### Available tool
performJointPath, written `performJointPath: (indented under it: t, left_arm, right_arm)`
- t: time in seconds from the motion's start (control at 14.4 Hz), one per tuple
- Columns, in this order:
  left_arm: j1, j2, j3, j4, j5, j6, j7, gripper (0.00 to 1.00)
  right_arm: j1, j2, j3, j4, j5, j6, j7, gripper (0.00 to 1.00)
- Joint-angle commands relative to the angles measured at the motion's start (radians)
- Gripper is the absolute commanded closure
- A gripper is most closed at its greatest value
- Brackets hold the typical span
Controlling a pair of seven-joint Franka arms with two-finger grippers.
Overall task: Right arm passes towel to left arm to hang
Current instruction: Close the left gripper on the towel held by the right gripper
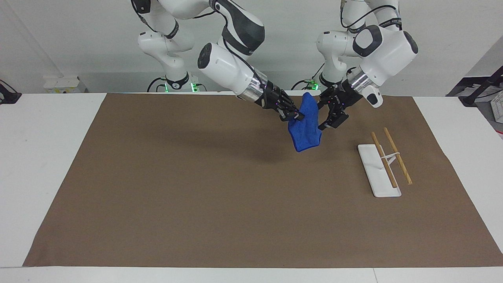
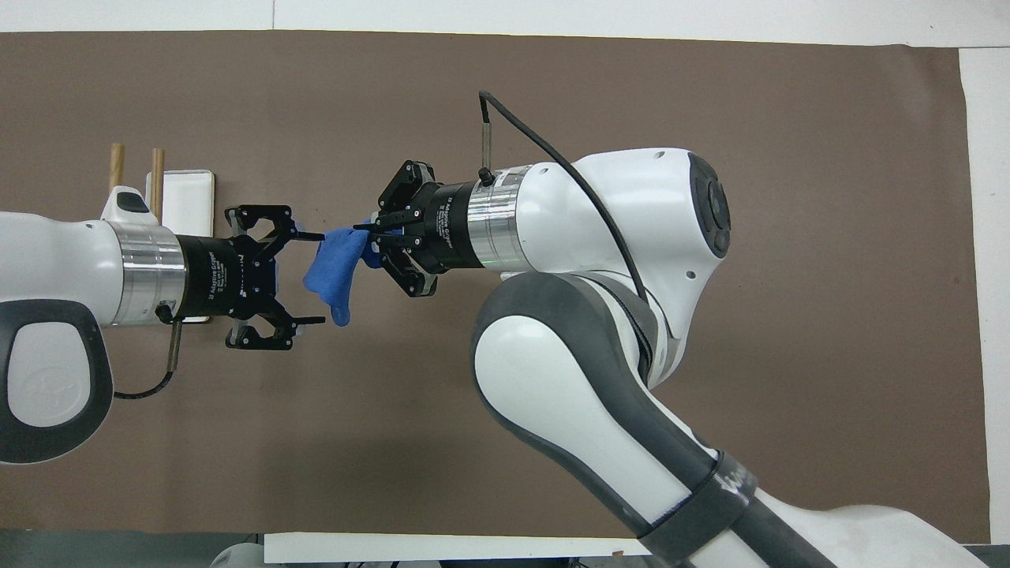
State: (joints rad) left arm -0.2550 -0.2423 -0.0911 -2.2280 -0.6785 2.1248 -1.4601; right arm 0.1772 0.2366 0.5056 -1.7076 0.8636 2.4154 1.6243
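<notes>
The blue towel's lower end droops limply [image 2: 337, 301], so I expect the towel [image 2: 342, 255] to drape over the wooden rods as my left gripper pulls it across.
My right gripper [image 1: 295, 115] is shut on the top edge of the bright blue towel [image 1: 305, 131] and holds it in the air over the brown mat [image 1: 196, 188]. The towel hangs down from the fingers. In the overhead view the right gripper [image 2: 369, 237] and the towel [image 2: 335, 264] sit mid-table. My left gripper [image 1: 322, 116] is open right beside the towel, on the side toward the left arm's end of the table. In the overhead view the left gripper [image 2: 317, 278] has its fingers spread around the towel's hanging edge. I cannot tell whether they touch it.
A white rack base [image 1: 373, 169] carrying two wooden rods [image 1: 397, 157] stands on the mat toward the left arm's end; it also shows in the overhead view [image 2: 189, 193]. My two white arms [image 1: 169, 51] [image 1: 334, 51] with green-lit bases stand at the robots' edge of the table.
</notes>
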Motion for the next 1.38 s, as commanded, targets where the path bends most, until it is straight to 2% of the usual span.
performJointPath:
  t: [0.0, 0.21, 0.42, 0.97, 1.11, 1.32]
  left_arm:
    - [-0.006, -0.038, 0.005, -0.041, -0.015, 0.081, -0.02, 0.0]
    - [-0.009, -0.038, 0.004, -0.055, -0.018, 0.128, -0.037, 0.01]
    - [-0.003, -0.029, 0.004, -0.055, -0.072, 0.234, -0.06, 0.01]
    - [-0.013, -0.028, 0.001, -0.087, -0.078, 0.265, -0.065, 0.01]
    - [-0.001, -0.028, 0.001, -0.087, -0.082, 0.271, -0.069, 0.1]
    - [0.032, -0.02, 0.002, -0.079, -0.124, 0.282, -0.069, 0.33]
  right_arm:
    - [-0.01, 0.023, 0.017, 0.031, 0.02, 0.008, 0.016, 1.0]
    - [-0.011, 0.023, 0.022, 0.034, 0.02, 0.002, 0.016, 1.0]
    - [-0.011, 0.024, 0.022, 0.043, 0.018, -0.009, 0.017, 1.0]
    - [-0.011, 0.033, 0.022, 0.086, 0.018, -0.058, 0.028, 1.0]
    - [-0.011, 0.038, 0.022, 0.091, 0.017, -0.064, 0.029, 1.0]
    - [-0.011, 0.041, 0.022, 0.109, 0.014, -0.079, 0.049, 1.0]
